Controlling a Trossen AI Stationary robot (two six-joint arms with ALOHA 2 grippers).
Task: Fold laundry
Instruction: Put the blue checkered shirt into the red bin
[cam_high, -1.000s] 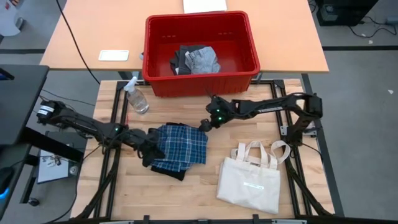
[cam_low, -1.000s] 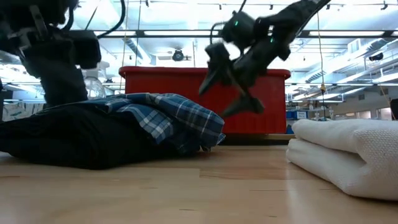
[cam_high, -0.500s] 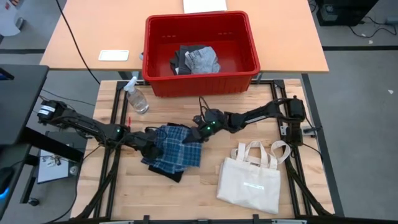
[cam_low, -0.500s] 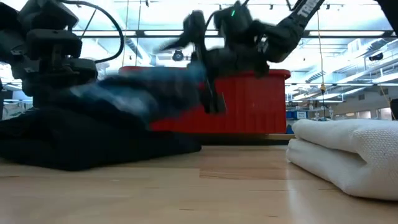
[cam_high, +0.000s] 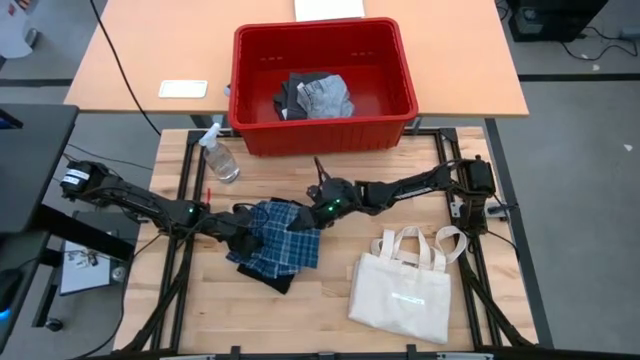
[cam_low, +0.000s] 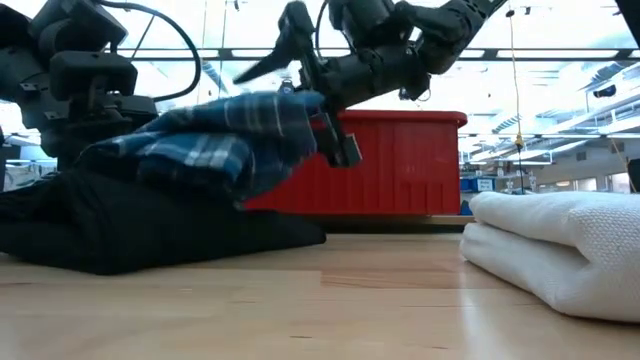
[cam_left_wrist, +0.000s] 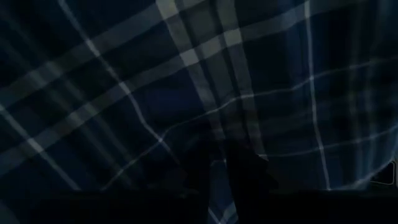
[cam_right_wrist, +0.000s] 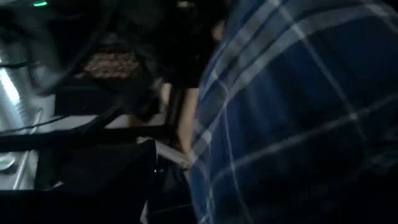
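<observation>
The black edge (cam_high: 277, 284) lies flat under the plaid garment (cam_high: 286, 244), so the plaid garment should come free and leave the black garment behind when the robot lifts it.
The blue-and-white plaid garment (cam_high: 285, 237) lies on top of the black garment (cam_high: 262, 277) at the table's middle left. In the low view the plaid garment (cam_low: 215, 140) is humped up over the black garment (cam_low: 150, 225). My right gripper (cam_high: 317, 205) is at the plaid's right edge, open, with its fingers spread wide (cam_low: 296, 118). My left gripper (cam_high: 240, 228) is at the plaid's left edge, and plaid cloth fills its wrist view (cam_left_wrist: 186, 93). Light grey and dark grey garments (cam_high: 315, 96) lie in the red bin. My right gripper has the plaid garment's right edge (cam_low: 300, 103) between its spread fingers, one finger (cam_low: 270, 55) above and one (cam_low: 340, 150) below. It comes level from the table's right. That edge is raised off the black garment, while the plaid's left part rests on it.
The red bin (cam_high: 322, 135) stands at the table's far edge. A spray bottle (cam_high: 219, 157) stands far left. The cream tote bag (cam_high: 405, 287) lies near right, and shows folded in the low view (cam_low: 560, 250). Bare wood lies in front of the garments.
My right gripper has come down and toward the table's left, from mid-air near the bin onto the plaid's right edge. That edge has been pushed left and raised. The plaid is now bunched higher and narrower on the black garment.
</observation>
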